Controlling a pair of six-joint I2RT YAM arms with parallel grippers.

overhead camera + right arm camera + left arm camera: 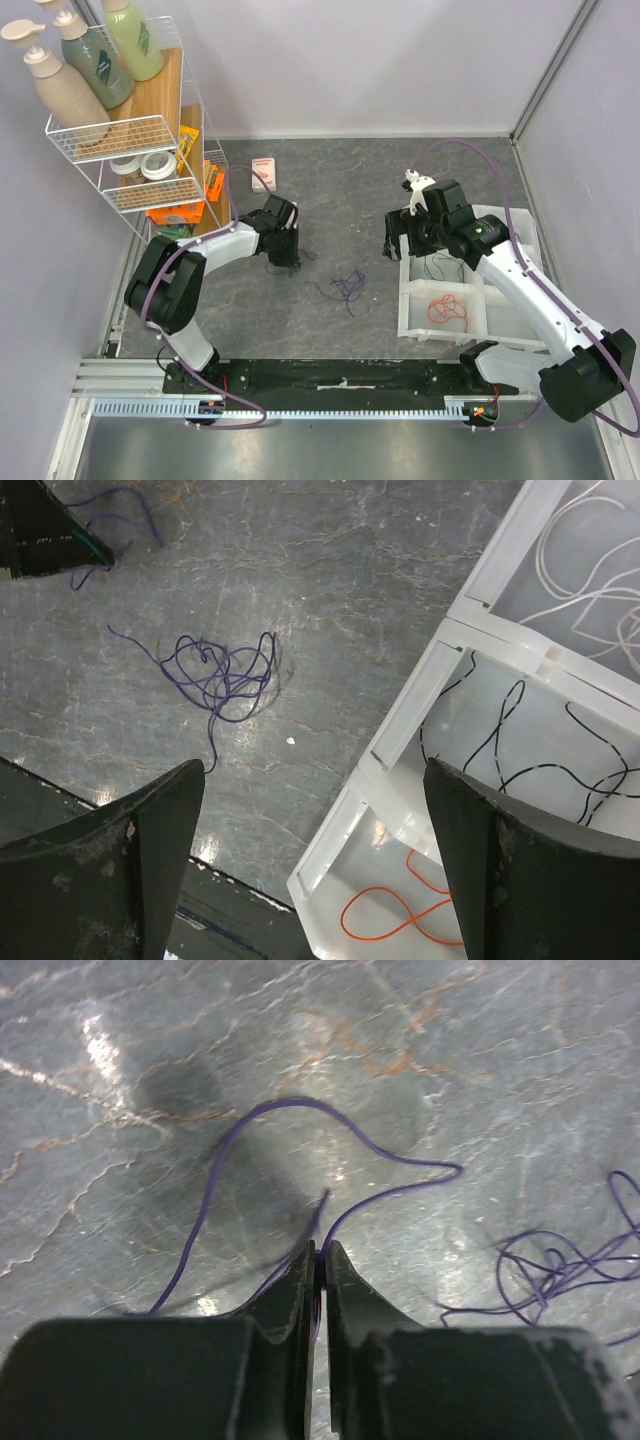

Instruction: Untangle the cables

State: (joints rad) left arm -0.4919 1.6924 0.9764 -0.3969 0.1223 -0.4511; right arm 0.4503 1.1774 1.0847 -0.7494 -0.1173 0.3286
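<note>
I expect the held purple cable [307, 254] to come away alone when I lift and carry it, because a gap [321, 268] separates it from the tangle.
My left gripper [283, 262] [322, 1252] is shut on a purple cable [290, 1102] that loops over the grey table in front of the fingers. A tangle of purple cables [347, 285] lies mid-table between the arms, to the right in the left wrist view [560, 1260] and at upper left in the right wrist view [222, 670]. My right gripper [398, 240] [312, 770] is open and empty above the left edge of a white divided tray [408, 300] [410, 710]. The tray holds an orange-red cable [450, 308] [400, 920], a dark cable [510, 730] and a white cable [590, 580] in separate compartments.
A white wire shelf [130, 135] with bottles and white-lidded tubs stands at the far left. A small white and red box [263, 175] lies behind the left gripper. A black rail [340, 378] runs along the near edge. Walls close in at the back and right.
</note>
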